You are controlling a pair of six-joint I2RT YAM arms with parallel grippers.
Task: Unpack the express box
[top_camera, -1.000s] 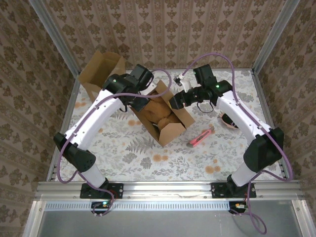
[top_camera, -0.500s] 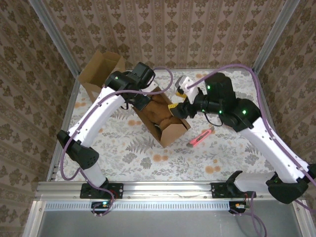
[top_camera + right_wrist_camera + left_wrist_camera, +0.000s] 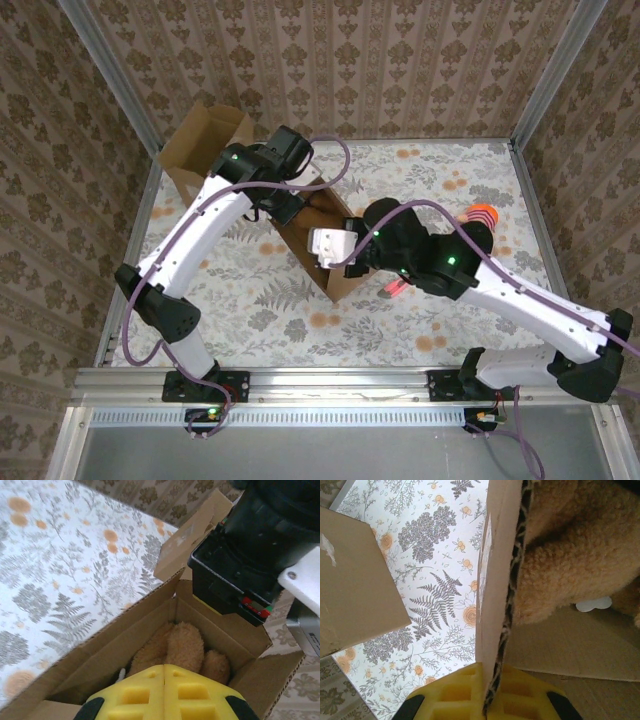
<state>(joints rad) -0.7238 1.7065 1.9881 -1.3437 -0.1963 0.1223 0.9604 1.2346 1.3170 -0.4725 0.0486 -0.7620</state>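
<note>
My right gripper should next lower its closed fingers into the box, then open them above the tan plush toy to grasp it, as my left gripper steadies the express box's side.
The express box lies open in the middle of the table, with a tan plush toy inside it. My left gripper is shut on the edge of the box's side wall at the far end; the plush lies just right of that wall. My right gripper hovers over the open box from the near side, its yellow fingers pressed together with nothing between them. In the top view the right wrist covers most of the box's opening.
A second, open cardboard box stands at the back left. A red utility knife lies just right of the express box, partly under my right arm. An orange object sits at the right.
My right arm has swung from the box's far right side to above its opening, and its jaws have closed. The left gripper has kept its hold on the box wall.
</note>
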